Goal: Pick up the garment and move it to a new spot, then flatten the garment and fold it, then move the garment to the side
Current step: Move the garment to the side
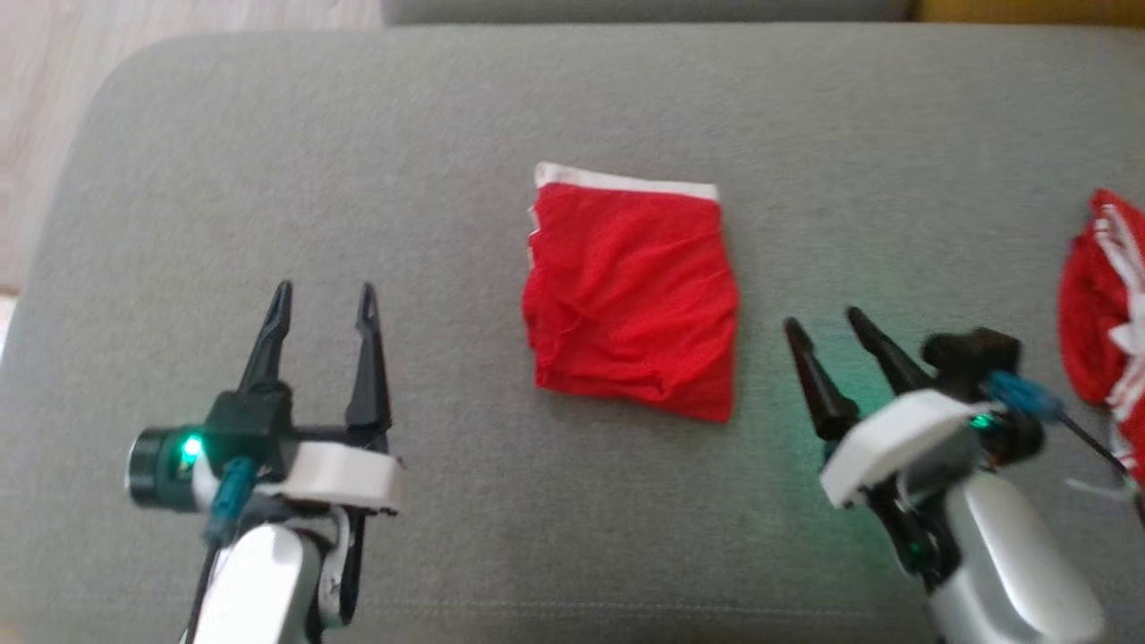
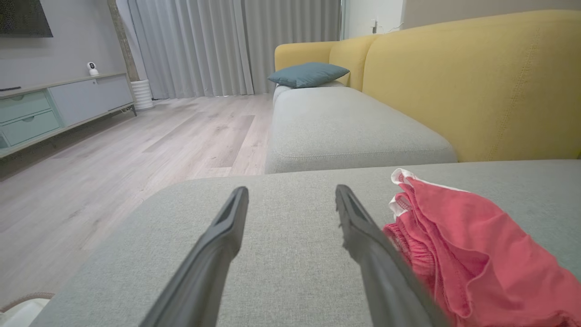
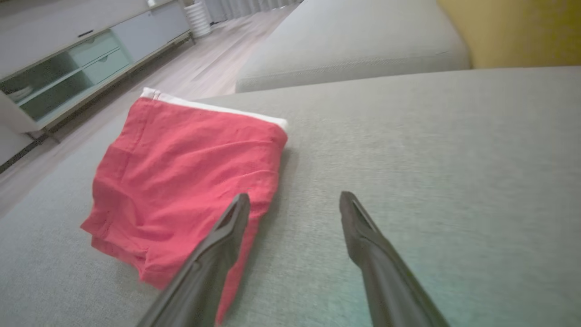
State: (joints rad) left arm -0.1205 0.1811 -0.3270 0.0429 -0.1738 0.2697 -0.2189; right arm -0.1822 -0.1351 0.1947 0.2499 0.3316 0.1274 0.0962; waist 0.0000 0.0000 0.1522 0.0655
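My right gripper is by the garment's edge (image 1: pixel 633 295), which is a smooth closed fold (image 1: pixel 733 295). The garment will therefore stay a folded bundle when I carry it to the side.
The garment (image 1: pixel 631 295) lies folded into a rough red square with a white band along its far edge, in the middle of the grey cushion (image 1: pixel 447 116). My left gripper (image 1: pixel 324 291) is open and empty, a hand's width to the garment's left, fingers pointing away from me. In the left wrist view the garment (image 2: pixel 476 245) lies just right of the open left gripper (image 2: pixel 291 190). My right gripper (image 1: pixel 825 320) is open and empty, close to the garment's near right corner. In the right wrist view its left finger overlaps the garment (image 3: pixel 181 172) while the right gripper (image 3: pixel 295 196) stands over bare cushion.
A second crumpled red cloth with white stripes (image 1: pixel 1105 313) lies at the cushion's right edge. Wooden floor (image 2: pixel 113 159) drops off beyond the cushion's left edge. A yellow sofa back (image 2: pixel 476 81), another grey seat (image 2: pixel 345 127) and a teal pillow (image 2: pixel 308 73) stand beyond.
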